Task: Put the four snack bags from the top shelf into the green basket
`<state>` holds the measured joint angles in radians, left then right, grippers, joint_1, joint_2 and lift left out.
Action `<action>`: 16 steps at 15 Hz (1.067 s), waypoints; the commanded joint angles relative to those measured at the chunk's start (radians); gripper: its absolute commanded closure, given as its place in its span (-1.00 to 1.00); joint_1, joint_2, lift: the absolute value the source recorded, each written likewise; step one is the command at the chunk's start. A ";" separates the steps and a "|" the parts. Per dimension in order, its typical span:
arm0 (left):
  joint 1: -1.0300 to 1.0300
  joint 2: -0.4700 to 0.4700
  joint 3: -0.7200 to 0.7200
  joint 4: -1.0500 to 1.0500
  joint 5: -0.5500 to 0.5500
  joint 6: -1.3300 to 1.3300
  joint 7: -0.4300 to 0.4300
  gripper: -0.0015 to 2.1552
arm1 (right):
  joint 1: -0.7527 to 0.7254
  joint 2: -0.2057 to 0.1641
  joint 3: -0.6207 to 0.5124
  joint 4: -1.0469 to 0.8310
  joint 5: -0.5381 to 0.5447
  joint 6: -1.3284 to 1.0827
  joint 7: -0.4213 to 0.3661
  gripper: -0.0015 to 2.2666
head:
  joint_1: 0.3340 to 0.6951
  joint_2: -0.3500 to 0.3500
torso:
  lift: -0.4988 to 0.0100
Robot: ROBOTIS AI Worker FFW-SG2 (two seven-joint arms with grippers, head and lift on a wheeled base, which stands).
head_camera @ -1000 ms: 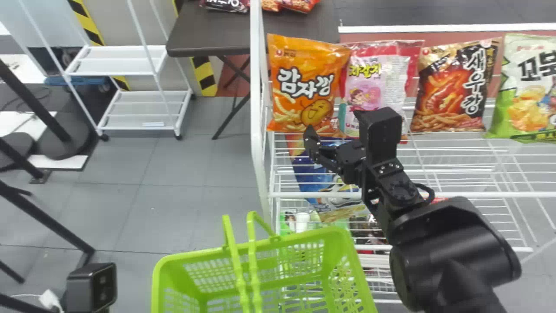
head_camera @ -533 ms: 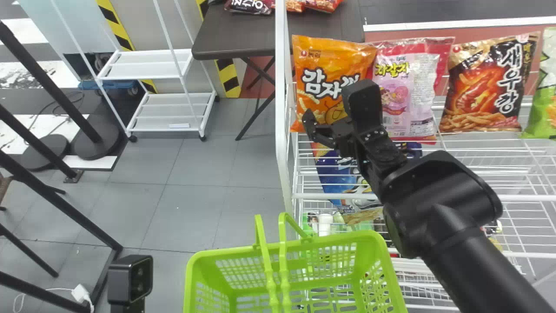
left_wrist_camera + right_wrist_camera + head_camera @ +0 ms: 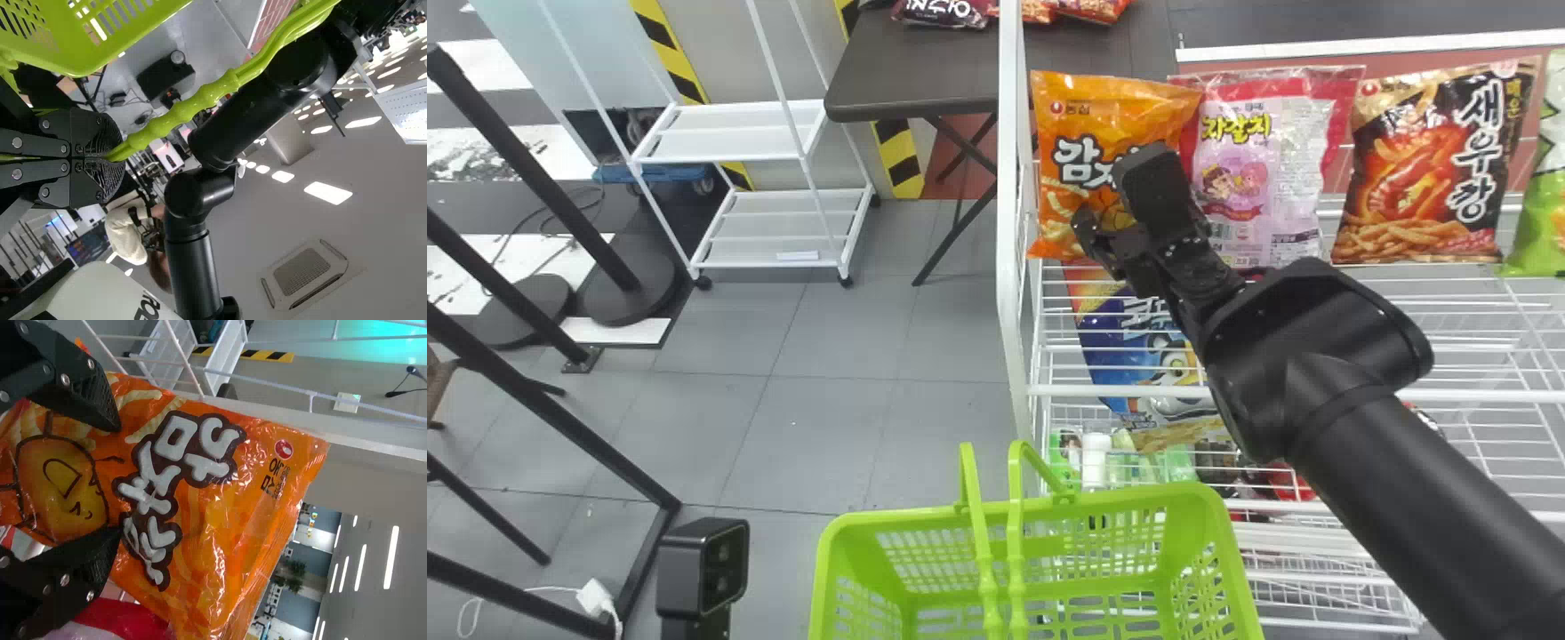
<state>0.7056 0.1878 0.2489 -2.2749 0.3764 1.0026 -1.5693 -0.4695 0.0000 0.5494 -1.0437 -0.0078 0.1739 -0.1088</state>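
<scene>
I expect the orange bag to stay spread and upright when I lift it by its lower part, because its puffed side and wide top edge stand straight.
My right gripper [image 3: 1104, 238] is before the lower part of the orange snack bag [image 3: 1072, 191], leftmost on the top shelf. In the right wrist view the right gripper [image 3: 119, 479] stands open, one finger towards each side of the orange bag's [image 3: 220, 520] printed face. To its right stand a pink bag [image 3: 1267, 169], a black-and-red bag [image 3: 1423, 178] and a green bag [image 3: 1538, 213]. My left gripper [image 3: 698, 569] is at the lower left; in the left wrist view the left gripper [image 3: 107, 159] is shut on a handle [image 3: 180, 115] of the green basket [image 3: 880, 519].
The rack's white post [image 3: 1009, 222] rises close left of the orange bag. A blue bag [image 3: 1129, 356] and other goods are on lower shelves. Behind stand a dark table [image 3: 911, 80] and a white cart [image 3: 774, 213]; black poles [image 3: 534, 284] stand at the left.
The head view has swung left, so the rack and basket appear farther right. My right gripper has moved closer to the orange bag. The left gripper keeps its hold.
</scene>
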 commanded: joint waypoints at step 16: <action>-0.049 0.024 0.016 0.032 -0.002 0.000 -0.011 0.99 | 0.270 0.001 -0.049 -0.458 0.089 0.126 -0.012 0.99 | 1.00 0.57 | 0.94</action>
<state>0.6745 0.2152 0.2652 -2.2533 0.3784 0.9995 -1.5693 -0.2406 0.0000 0.5135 -1.4250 0.0812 0.2737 -0.1211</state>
